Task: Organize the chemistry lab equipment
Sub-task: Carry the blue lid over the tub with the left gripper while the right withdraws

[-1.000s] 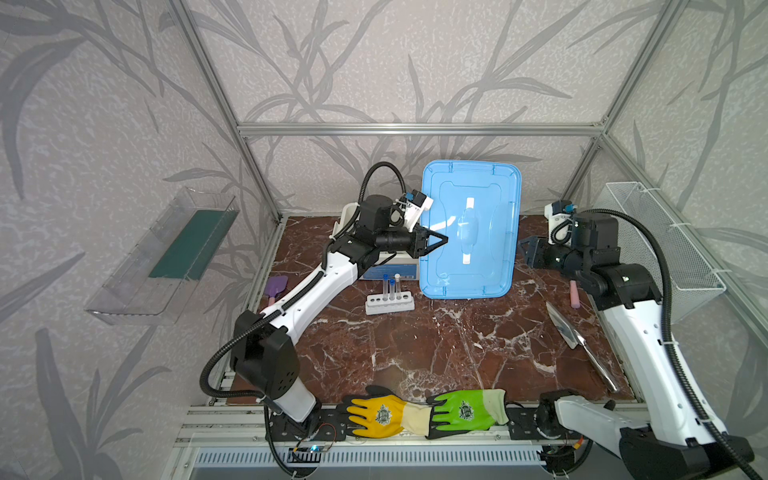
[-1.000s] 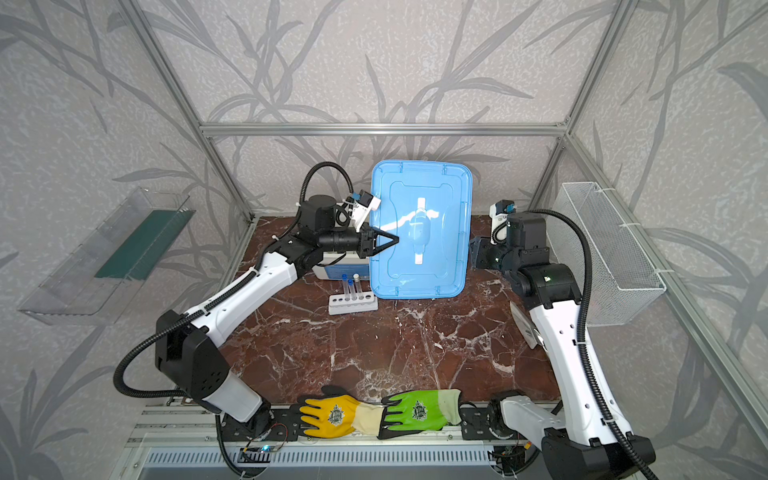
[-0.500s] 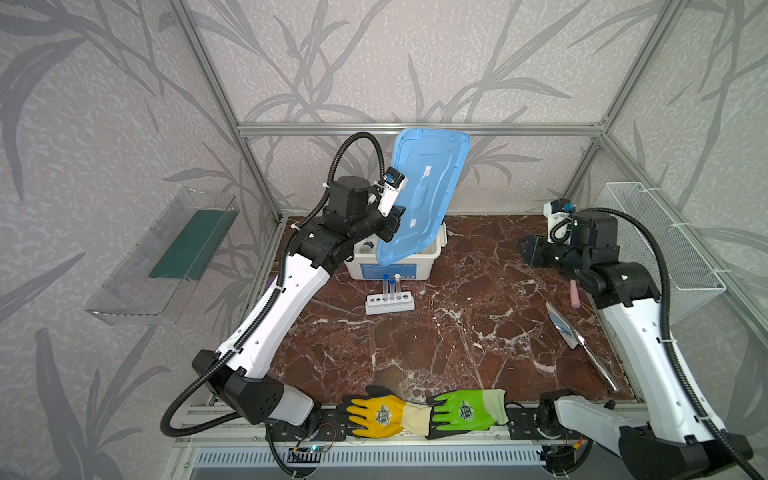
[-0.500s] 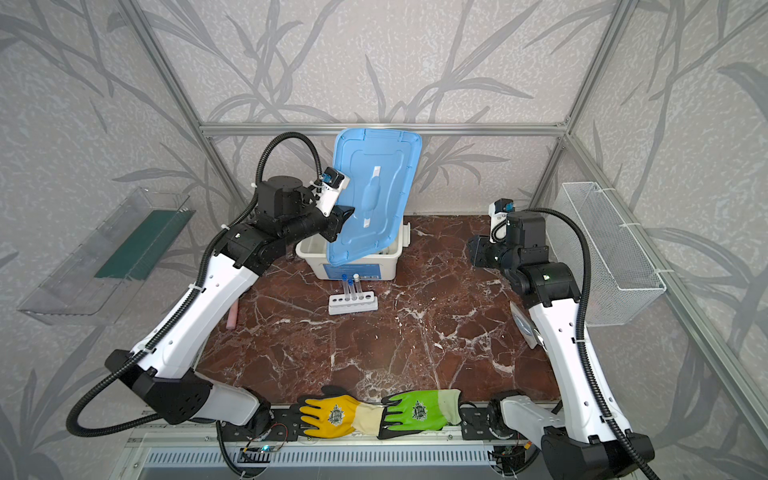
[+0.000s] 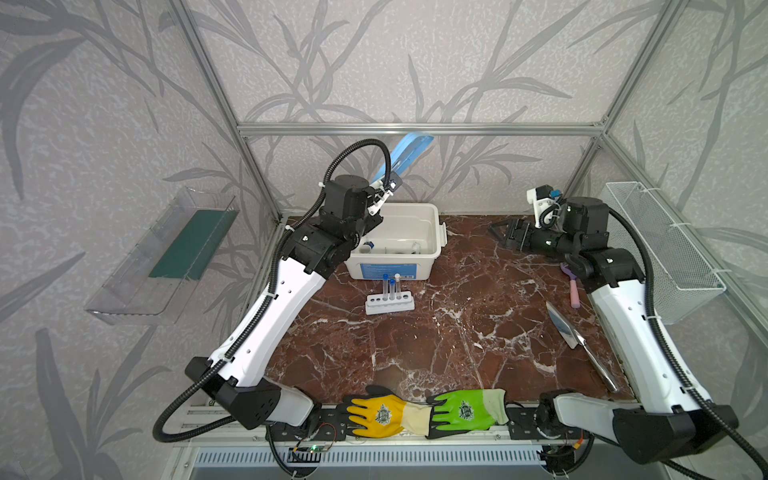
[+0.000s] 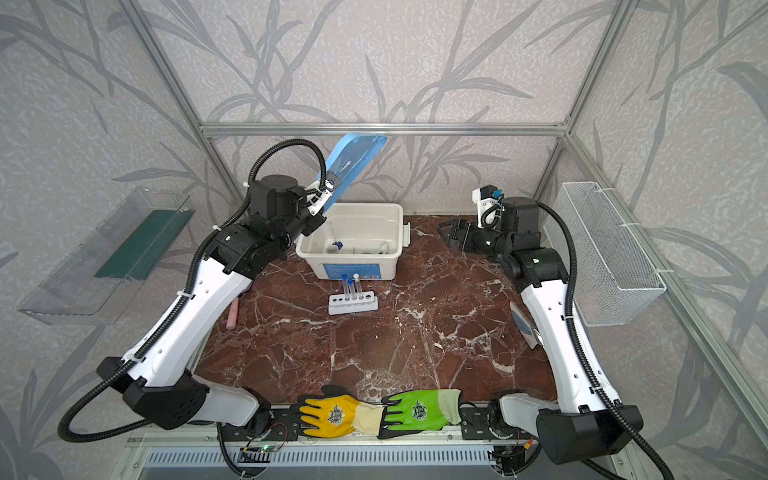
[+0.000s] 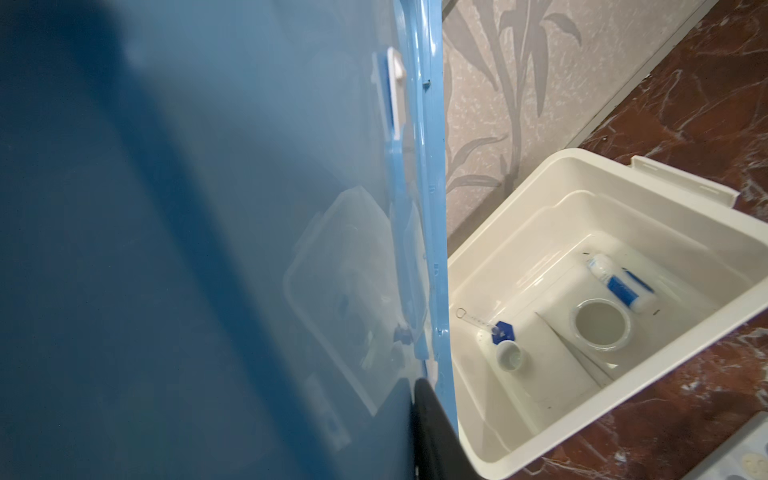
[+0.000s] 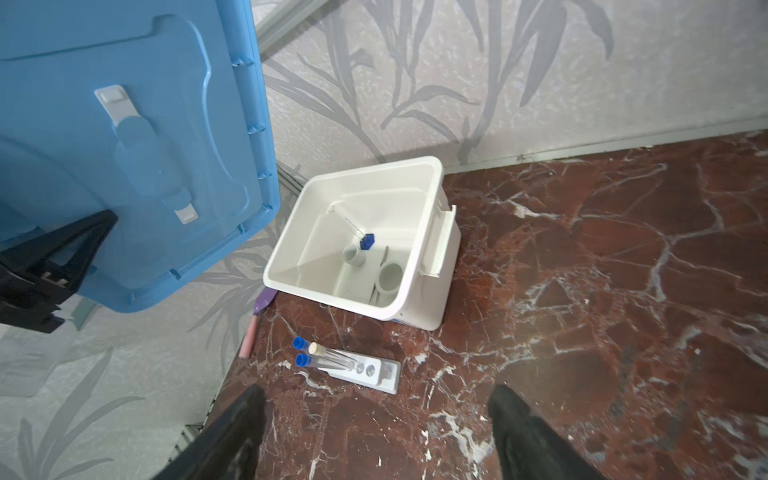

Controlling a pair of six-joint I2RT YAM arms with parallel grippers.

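Note:
The blue lid [image 5: 411,153] tilts from my left gripper, so next I turn it level over the white bin [image 5: 408,232] and take its side with my right gripper.
My left gripper [image 5: 392,178] is shut on one edge of the blue lid [image 5: 409,153], which stands tilted in the air above the back left of the open white bin [image 5: 434,232]. Inside the bin lie a small blue-based clear vessel [image 7: 494,328], two white dishes [image 7: 510,355] [image 7: 601,328], a blue-labelled vial [image 7: 621,286] and metal tweezers [image 7: 582,357]. In front of the bin stands the white rack [image 5: 389,302] with three capped test tubes [image 5: 392,286]. At the back right, my right gripper [image 5: 505,235] hangs open and empty, well away from the lid.
Yellow glove [image 5: 382,413] and green glove [image 5: 465,409] lie at the front edge. A pink-handled purple tool [image 5: 572,286] and a flat metal-bladed tool [image 5: 563,326] lie beside the right arm. Another pink-handled tool [image 6: 232,311] lies under the left arm. Wire basket [image 5: 665,249] on the right wall.
The left gripper has swung the blue lid up and to the back left, uncovering the bin. The right gripper's jaws have opened wide; that arm has moved a little inward and up.

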